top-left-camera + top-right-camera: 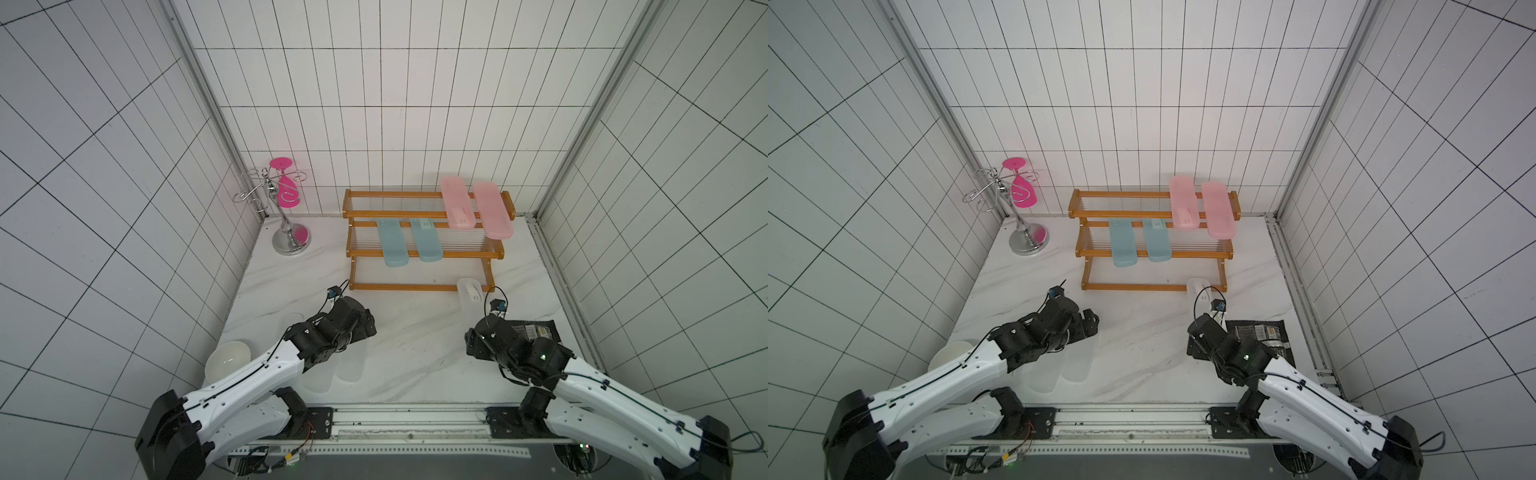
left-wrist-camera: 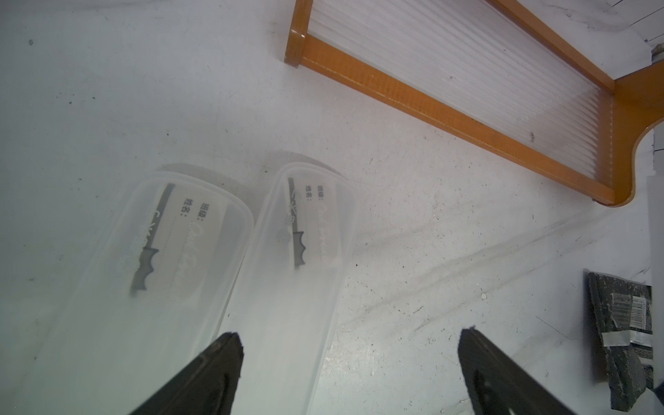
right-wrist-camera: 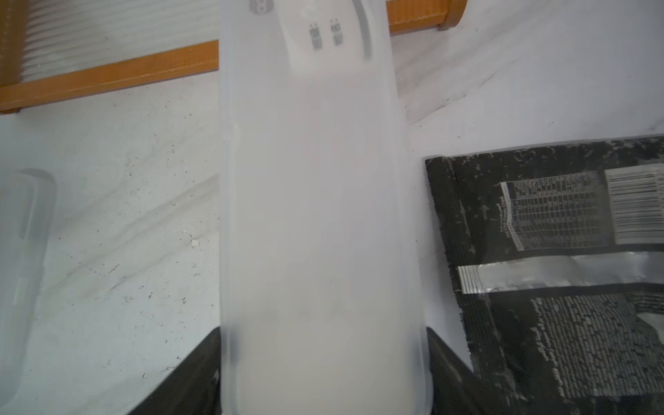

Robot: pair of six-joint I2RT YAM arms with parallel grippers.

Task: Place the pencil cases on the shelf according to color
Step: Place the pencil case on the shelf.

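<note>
My right gripper continues to move the clear pencil case forward until the case lies across the bottom level's rails, because its far end (image 1: 469, 288) points straight into that empty level (image 1: 470, 271).
The shelf (image 1: 399, 286) stands at the back of the table, with two pink pencil cases (image 1: 457, 203) on its top tier and two teal ones (image 1: 392, 243) on the middle tier. My right gripper (image 3: 323, 334) is shut on the near end of a frosted clear pencil case (image 3: 316, 179). That case's far end reaches the bottom tier's right front corner (image 1: 469, 291). My left gripper (image 2: 350, 333) is open above two clear pencil cases (image 2: 305, 233) (image 2: 172, 251) lying side by side on the table. One finger hangs over the nearer case, the other over bare table.
A black foil packet (image 1: 536, 332) lies just right of the held case. A white bowl (image 1: 227, 359) sits beside the left arm. A chrome wire stand with pink glass (image 1: 286, 208) stands at the back left. Tiled walls close in three sides.
</note>
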